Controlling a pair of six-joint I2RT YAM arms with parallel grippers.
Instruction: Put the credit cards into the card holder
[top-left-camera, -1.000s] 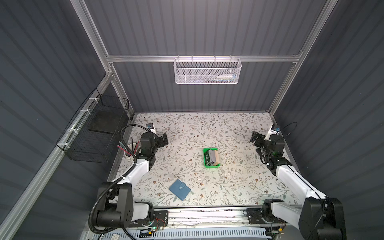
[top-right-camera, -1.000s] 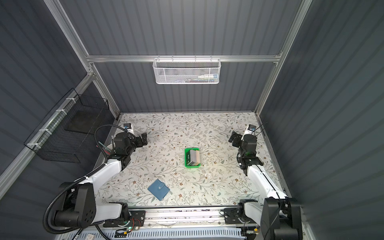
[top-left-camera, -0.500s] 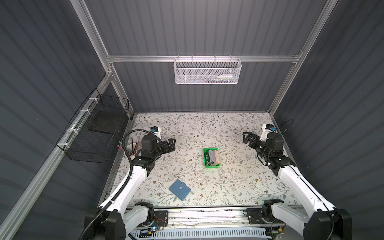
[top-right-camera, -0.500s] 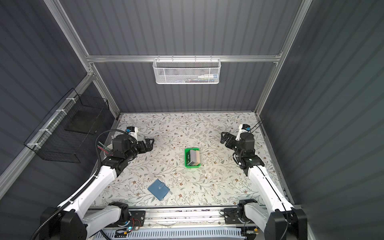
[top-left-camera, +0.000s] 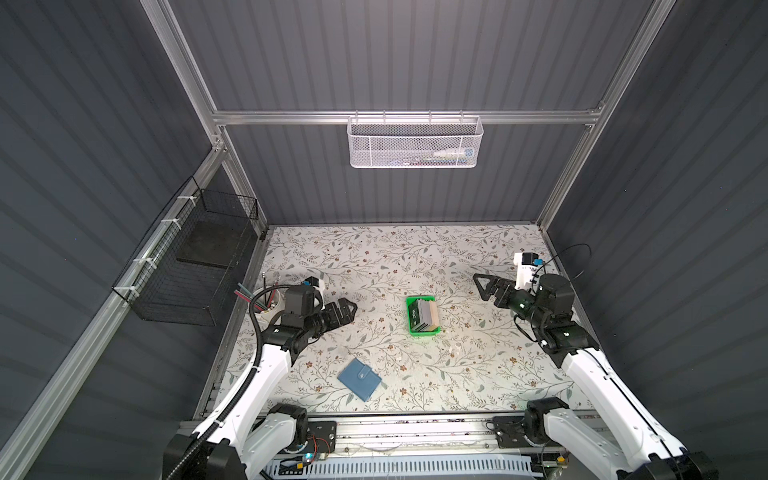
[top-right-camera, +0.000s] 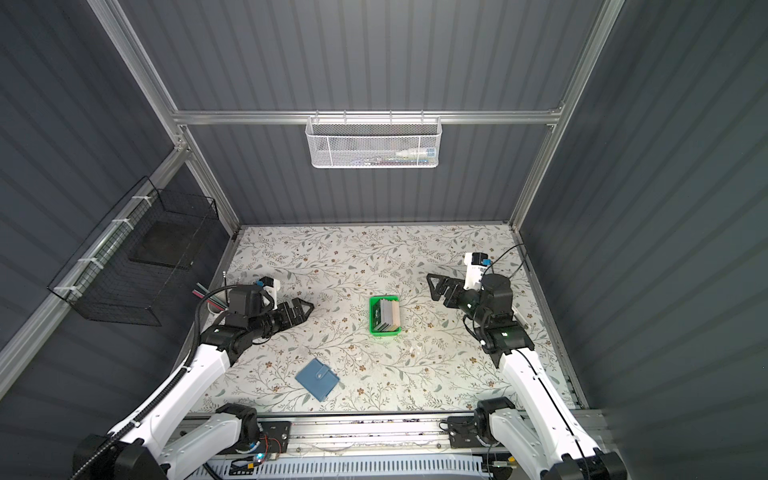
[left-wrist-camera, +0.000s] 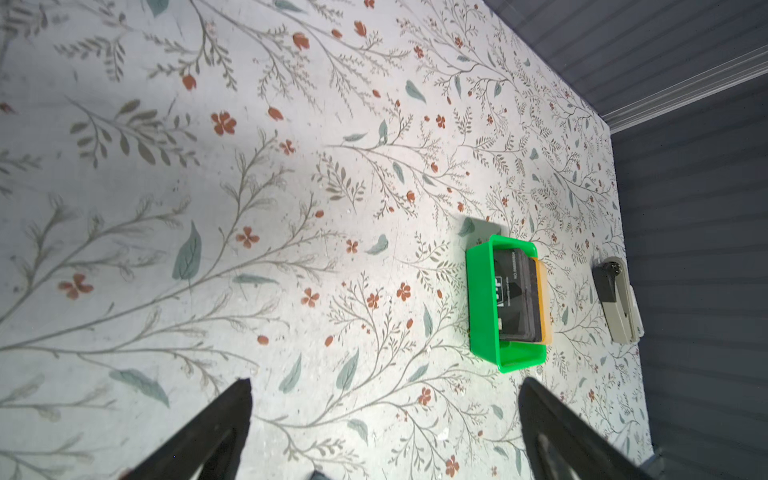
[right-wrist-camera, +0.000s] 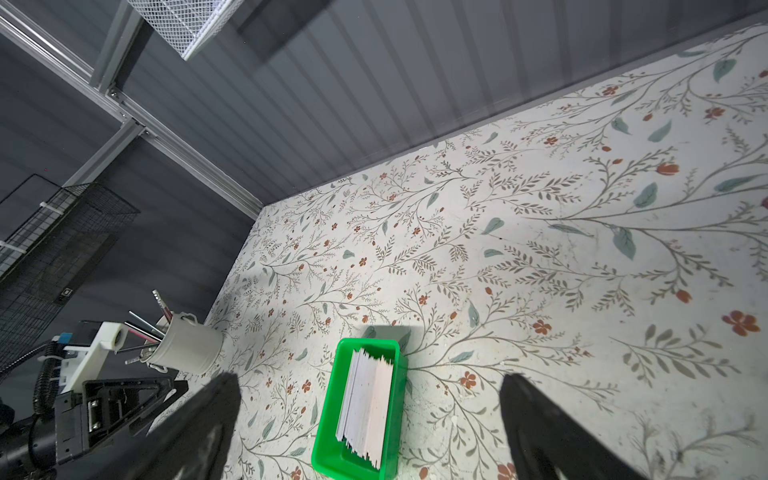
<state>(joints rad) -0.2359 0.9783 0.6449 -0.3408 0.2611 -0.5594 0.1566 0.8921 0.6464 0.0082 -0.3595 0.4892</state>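
I should return my left gripper toward the front edge and down over the blue holder before any card enters, since the card holder's strap is still closed.
The credit cards stand on edge as a stack in a small green tray at the middle of the floral table. A dark card with white marks faces my left side; pale card edges face my right side. The card holder, blue and closed, lies flat near the front edge, left of centre. My left gripper is open and empty, left of the tray. The right gripper hangs open and empty, right of the tray and a little behind it.
A white cup of pens stands at the left edge behind my left arm. A grey stapler lies by the right wall. A black wire basket hangs on the left wall and a white mesh basket on the back wall.
Both arms have swung in from the table's sides toward the green tray, and both grippers now point at it. The jaws stayed open; cards and card holder have not moved.
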